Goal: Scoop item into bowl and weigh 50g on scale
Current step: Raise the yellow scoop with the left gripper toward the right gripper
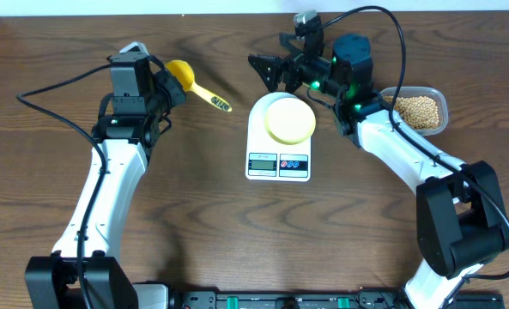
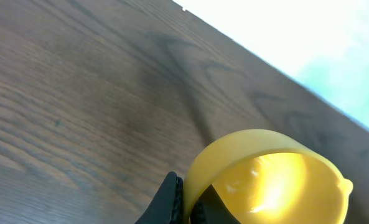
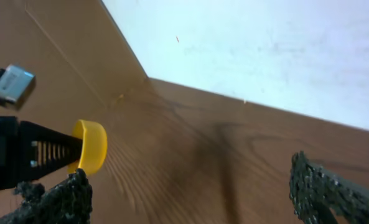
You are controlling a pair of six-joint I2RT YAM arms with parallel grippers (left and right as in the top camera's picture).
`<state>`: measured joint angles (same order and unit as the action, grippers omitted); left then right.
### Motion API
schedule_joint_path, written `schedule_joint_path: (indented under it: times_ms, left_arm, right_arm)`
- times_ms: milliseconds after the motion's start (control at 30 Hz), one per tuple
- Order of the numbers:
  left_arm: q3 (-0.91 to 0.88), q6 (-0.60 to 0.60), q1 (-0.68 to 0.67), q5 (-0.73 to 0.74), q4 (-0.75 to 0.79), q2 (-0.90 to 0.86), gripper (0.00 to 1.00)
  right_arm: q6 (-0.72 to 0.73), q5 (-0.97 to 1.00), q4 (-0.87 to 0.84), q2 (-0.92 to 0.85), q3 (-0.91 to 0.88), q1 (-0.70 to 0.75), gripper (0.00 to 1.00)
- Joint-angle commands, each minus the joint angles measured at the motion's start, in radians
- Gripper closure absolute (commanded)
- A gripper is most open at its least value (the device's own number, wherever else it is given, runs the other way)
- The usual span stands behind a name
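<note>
I keep moving my right gripper toward the handle's end (image 1: 221, 104) until its fingers straddle that end, because my left gripper is holding the scoop's cup (image 1: 182, 74) with the handle pointing free.
The pale-yellow bowl (image 1: 290, 120) sits on the round platform of the white scale (image 1: 278, 164) at mid-table. The tan beans (image 1: 417, 110) lie in a clear container (image 1: 441, 96) at the right. My left gripper (image 1: 170, 83) is shut on the cup rim of the bright yellow scoop (image 1: 183, 74); the handle points right toward the scale. In the left wrist view my fingers (image 2: 187, 188) pinch the scoop's cup wall (image 2: 265, 171). My right gripper (image 1: 269, 73) is open and empty just behind the scale's left side. The right wrist view shows its spread fingers (image 3: 190, 177) and the scoop (image 3: 92, 146) beyond.
The wooden table's far edge (image 3: 246, 99) meets a white wall just behind both grippers. The right arm's forearm (image 1: 400, 150) runs between the scale and the bean container. Black cables loop over the table at the left and behind the right arm.
</note>
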<state>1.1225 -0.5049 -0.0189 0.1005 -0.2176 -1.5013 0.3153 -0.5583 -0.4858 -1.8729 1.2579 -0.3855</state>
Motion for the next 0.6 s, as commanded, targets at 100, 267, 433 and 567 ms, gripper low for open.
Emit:
schedule_joint_path:
  times_ms: [100,267,433,567]
  left_arm:
    - [0.008,-0.215,0.0,0.022,0.024,0.015,0.92]
    - [0.008,-0.216,0.0,0.126,0.064,0.015,0.92]
    - [0.008,-0.265,0.0,0.172,0.091,0.015,0.92]
    - [0.008,-0.27,0.0,0.215,0.113,0.015,0.92]
  right_arm:
    - [0.059,-0.009,-0.05,-0.013,0.025,-0.003,0.01]
    - [0.093,-0.019,-0.055,-0.013,0.025,-0.003,0.01]
    - [0.137,-0.107,-0.115,-0.013,0.025,-0.003,0.01]
    - [0.171,-0.139,-0.124,-0.013,0.025,-0.003,0.01]
